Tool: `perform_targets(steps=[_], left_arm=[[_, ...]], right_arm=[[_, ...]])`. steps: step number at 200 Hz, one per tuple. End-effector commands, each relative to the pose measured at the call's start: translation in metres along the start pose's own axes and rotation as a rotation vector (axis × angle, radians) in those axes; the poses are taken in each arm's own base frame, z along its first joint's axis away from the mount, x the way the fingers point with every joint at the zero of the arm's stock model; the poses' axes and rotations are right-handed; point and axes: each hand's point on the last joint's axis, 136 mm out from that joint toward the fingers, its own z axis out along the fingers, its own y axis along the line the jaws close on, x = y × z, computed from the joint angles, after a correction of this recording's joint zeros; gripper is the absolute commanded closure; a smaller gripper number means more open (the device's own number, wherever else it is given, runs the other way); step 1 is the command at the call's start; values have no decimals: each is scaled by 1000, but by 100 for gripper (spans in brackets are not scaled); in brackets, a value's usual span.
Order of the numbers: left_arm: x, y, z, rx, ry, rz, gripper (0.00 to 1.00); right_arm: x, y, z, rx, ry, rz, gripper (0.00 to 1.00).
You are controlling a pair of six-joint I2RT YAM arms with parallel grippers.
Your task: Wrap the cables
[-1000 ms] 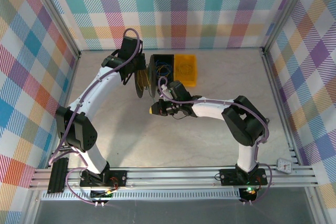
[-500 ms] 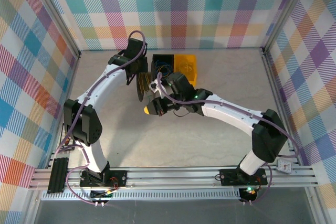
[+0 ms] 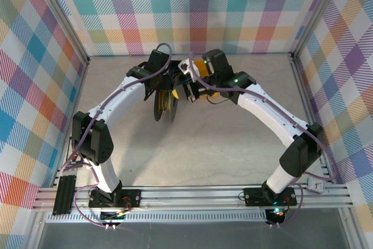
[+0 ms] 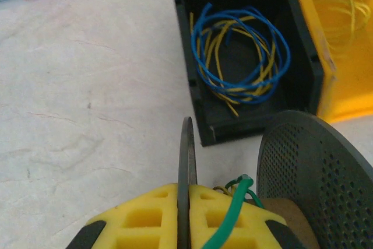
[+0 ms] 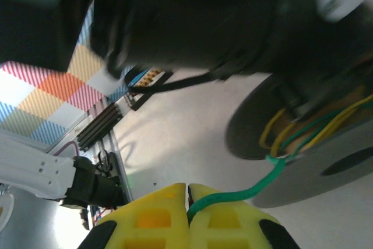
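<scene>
The green cable runs between the black spool's sides [image 5: 289,148], so my right gripper keeps going around the spool's core [image 5: 337,110] and lets go once the turn lies there.
My left gripper [image 4: 186,188] is shut on one thin flange of the black spool [image 4: 187,144]; its other, perforated flange [image 4: 317,173] stands to the right. In the top view the spool [image 3: 163,108] stands on edge under the left gripper [image 3: 162,89]. My right gripper [image 5: 187,188] is shut on a green cable [image 5: 245,192] that runs up to the spool's core [image 5: 303,129], where yellow and green turns lie. From above, the right gripper [image 3: 189,88] sits just right of the spool. More cables [image 4: 240,56], blue and yellow, lie coiled in a black box [image 4: 189,56].
A yellow box [image 4: 344,91] holding a thin yellow cable [image 4: 344,4] adjoins the black box on its right; from above it [image 3: 201,65] is partly hidden under the right arm. Checked walls and metal rails enclose the table [image 3: 221,144].
The right arm has risen well up, staying close beside the spool, with the green cable in its grip. The left gripper and spool shifted slightly right.
</scene>
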Motion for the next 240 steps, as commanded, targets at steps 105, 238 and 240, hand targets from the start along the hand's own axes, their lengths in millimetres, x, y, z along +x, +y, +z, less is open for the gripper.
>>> perform_targets(steps=[105,238,240], left_arm=[[24,-47,-52,182,-130,433,100],[6,-111,-142,215,-580,767,100],[6,-113,-143,217,-583,769,100]], right_arm=[[-13,-107,-32,-44,-53,93,100],[30,-226,-11,104,38,364,100],[31,-230,-11,123,43,366,100]])
